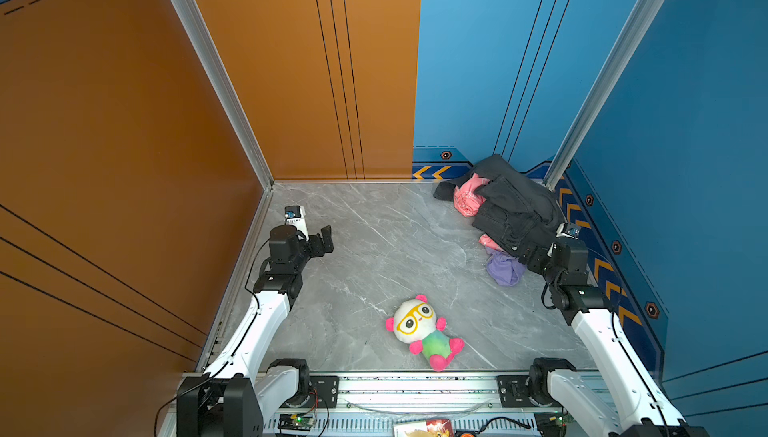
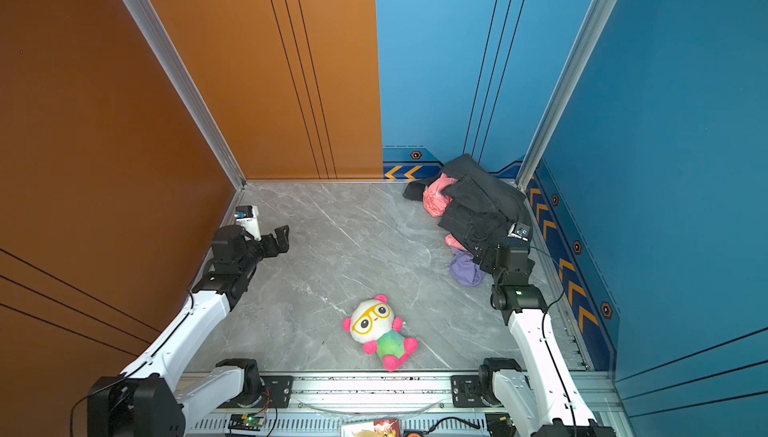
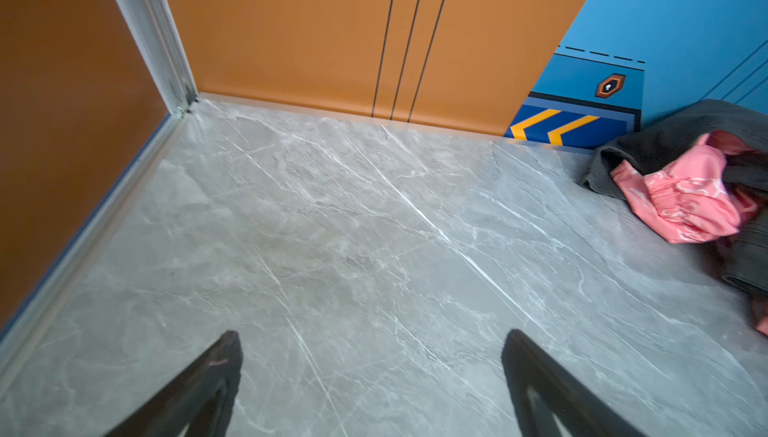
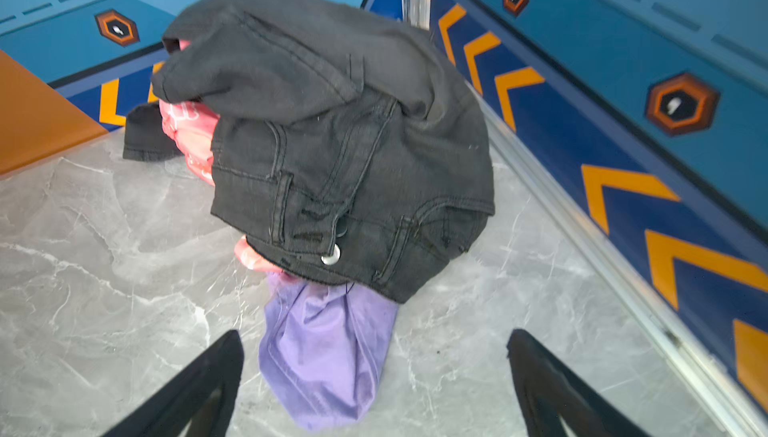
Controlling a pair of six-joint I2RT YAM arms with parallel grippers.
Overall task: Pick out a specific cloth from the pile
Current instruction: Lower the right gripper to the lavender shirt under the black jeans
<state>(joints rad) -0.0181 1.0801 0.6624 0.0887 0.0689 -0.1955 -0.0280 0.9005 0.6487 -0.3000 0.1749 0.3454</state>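
Note:
I expect a long hidden part of the lavender shirt to slide out when I pull, because the shirt runs in gathers under the jeans' waistband.
The pile lies in the far right corner, with dark grey jeans draped over a pink garment. The cloth, a bunched lavender shirt, sticks out from under the jeans' waistband on the near side. My right gripper hovers open just above that lavender end, which lies between its fingers nearer one of them, untouched. My left gripper stands open over bare floor at the far left, holding nothing.
A plush panda with yellow glasses lies on the marble floor near the front middle. Orange walls close the left and the back's left half, blue walls the back's right half and the right. A metal rail runs along the front edge.

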